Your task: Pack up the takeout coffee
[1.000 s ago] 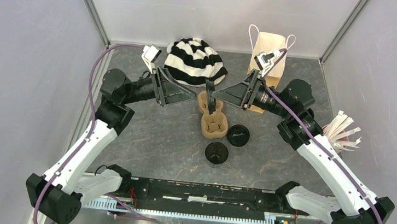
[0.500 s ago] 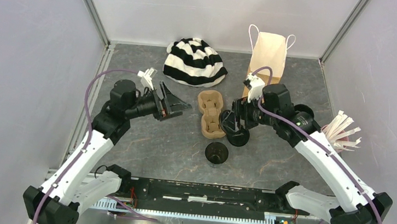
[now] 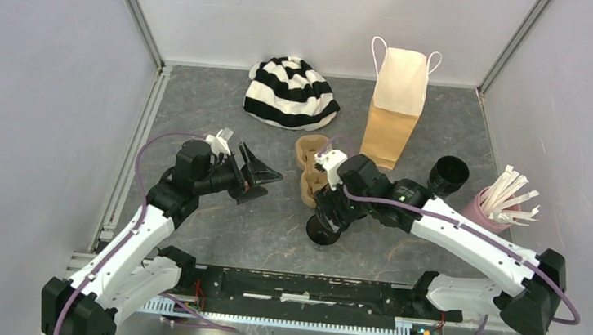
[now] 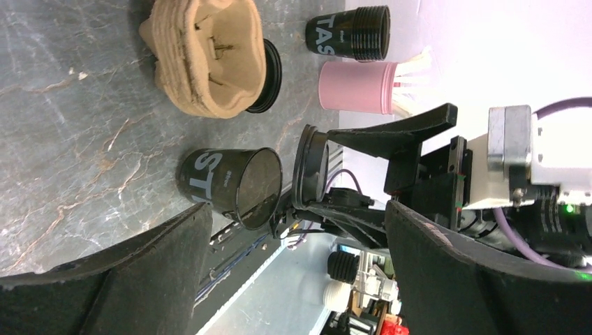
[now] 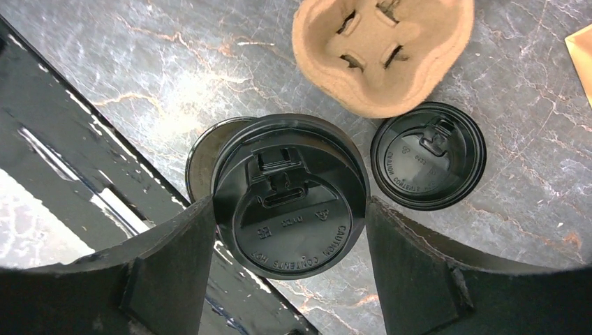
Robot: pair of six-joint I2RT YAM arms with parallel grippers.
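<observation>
Next, my right gripper moves the lid squarely over the cup's rim point(image 3: 322, 230) before lowering it, because the lid in my right gripper point(image 5: 290, 202) hangs off-centre from the open cup.
A black coffee cup point(image 3: 324, 234) stands open-topped near the table's front, seen on its side as a lettered cup point(image 4: 230, 185) in the left wrist view. My right gripper point(image 5: 290, 209) is shut on a round black lid point(image 5: 293, 174), held flat just above that cup's rim point(image 5: 201, 157) and apart from it. A second lid point(image 5: 427, 155) lies on the table beside the brown carrier point(image 5: 384, 52). The other black cups stand nested in a stack, open at the right. My left gripper point(image 3: 271, 186) hangs open and empty, left of the carrier point(image 3: 313, 169).
A brown paper bag point(image 3: 394, 103) stands upright at the back. Left of it lies a striped black-and-white hat point(image 3: 292, 93). A pink cup with white sticks point(image 3: 493, 206) stands at the right edge. Grey walls enclose the table on three sides.
My right arm swung from beside the bag forward and down, carrying the lid to above the near cup. My left arm drew back and lower, staying open.
</observation>
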